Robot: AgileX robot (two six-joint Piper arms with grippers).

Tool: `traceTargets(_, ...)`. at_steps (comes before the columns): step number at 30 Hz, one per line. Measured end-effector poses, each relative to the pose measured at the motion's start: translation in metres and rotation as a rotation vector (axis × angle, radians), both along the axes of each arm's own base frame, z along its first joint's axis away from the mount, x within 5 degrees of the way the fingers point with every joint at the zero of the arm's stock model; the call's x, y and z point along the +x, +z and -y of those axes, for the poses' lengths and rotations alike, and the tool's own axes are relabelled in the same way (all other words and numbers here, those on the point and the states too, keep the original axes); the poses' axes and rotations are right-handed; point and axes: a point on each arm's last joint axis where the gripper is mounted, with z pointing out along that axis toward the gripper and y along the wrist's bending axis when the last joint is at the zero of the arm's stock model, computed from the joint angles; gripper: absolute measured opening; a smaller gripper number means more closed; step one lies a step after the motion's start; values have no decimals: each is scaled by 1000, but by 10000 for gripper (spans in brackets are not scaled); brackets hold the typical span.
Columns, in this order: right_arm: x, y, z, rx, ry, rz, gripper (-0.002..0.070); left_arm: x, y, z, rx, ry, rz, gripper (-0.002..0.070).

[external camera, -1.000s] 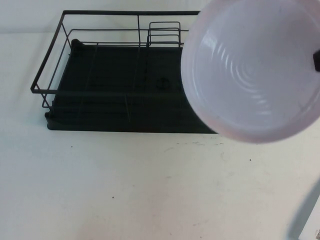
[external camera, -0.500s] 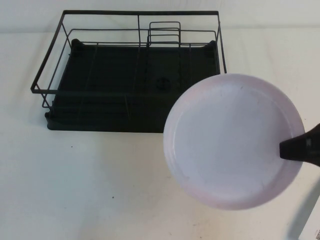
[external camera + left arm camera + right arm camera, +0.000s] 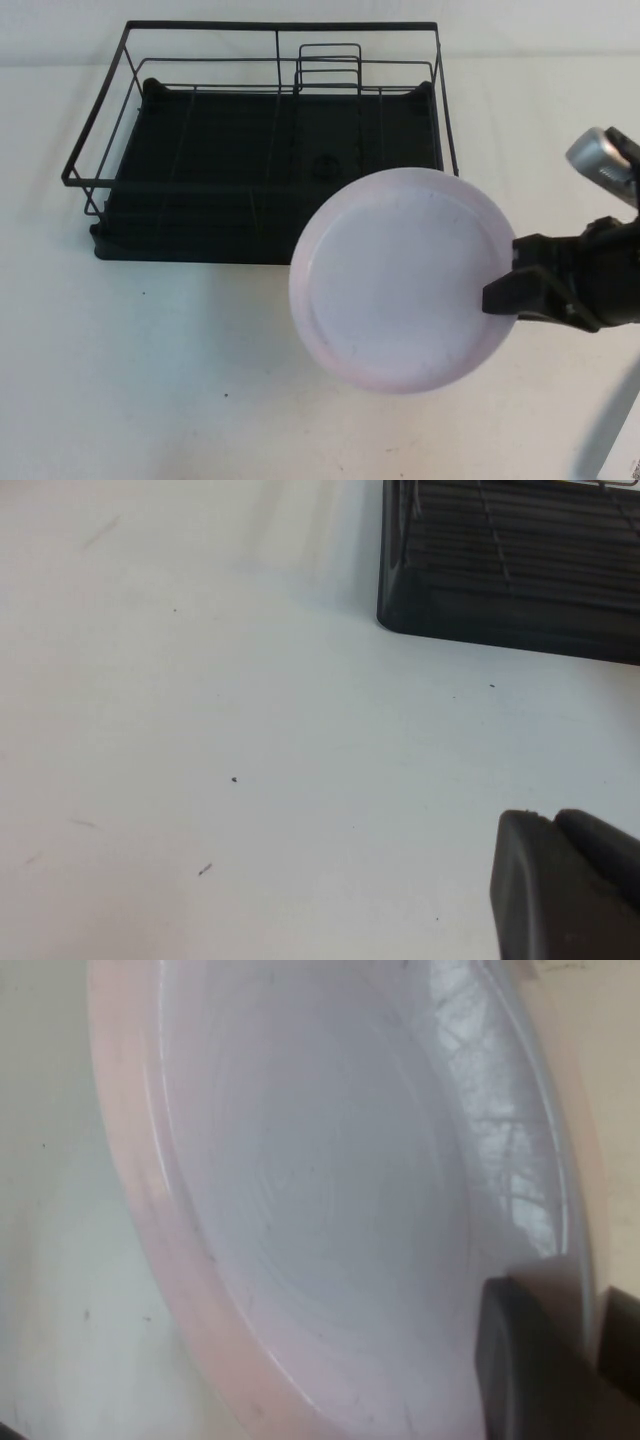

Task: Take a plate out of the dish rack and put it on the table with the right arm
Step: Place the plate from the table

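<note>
The plate is face up (image 3: 404, 281) and almost flat above open white table (image 3: 285, 365). My right gripper should go on lowering it before it lets go once its base rests there.
My right gripper (image 3: 503, 296) is shut on the right rim of the round pale pink-white plate (image 3: 400, 280). It holds the plate nearly flat over the white table (image 3: 200, 380), in front of the dish rack's right front corner. I cannot tell whether the plate touches the table. The black wire dish rack (image 3: 200, 140) stands at the back with nothing in it. In the right wrist view the plate (image 3: 330, 1190) fills the picture and the right gripper (image 3: 582, 1335) clamps its rim. The left gripper (image 3: 548, 818) hangs over bare table, fingers together.
A small wire divider holder (image 3: 328, 66) stands at the rack's back. The rack's near corner (image 3: 500, 590) shows in the left wrist view beyond the white tabletop (image 3: 200, 730). Small dark specks dot the table in front of the rack.
The plate has come down from close to the camera, out of the rack area, and moved left and lower over the table. The right arm has come into view.
</note>
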Motion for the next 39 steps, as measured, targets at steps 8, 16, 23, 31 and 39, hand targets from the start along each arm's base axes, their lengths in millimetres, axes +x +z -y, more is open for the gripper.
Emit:
traceTargets(8, 10, -26, -35, -25, 38, -13, 48, 0, 0, 0, 0, 0, 0, -4)
traceTargets(16, 27, -53, -42, -32, -20, -74, 48, 0, 0, 0, 0, 0, 0, -4)
traceTargets(23, 36, -74, -46, -40, -52, -137, 48, 0, 0, 0, 0, 0, 0, -4)
traceTargets(31, 45, -101, -49, -65, -88, -201, 48, 0, 0, 0, 0, 0, 0, -4)
traceTargets(39, 49, -115, -53, -51, -104, -246, 48, 0, 0, 0, 0, 0, 0, -4)
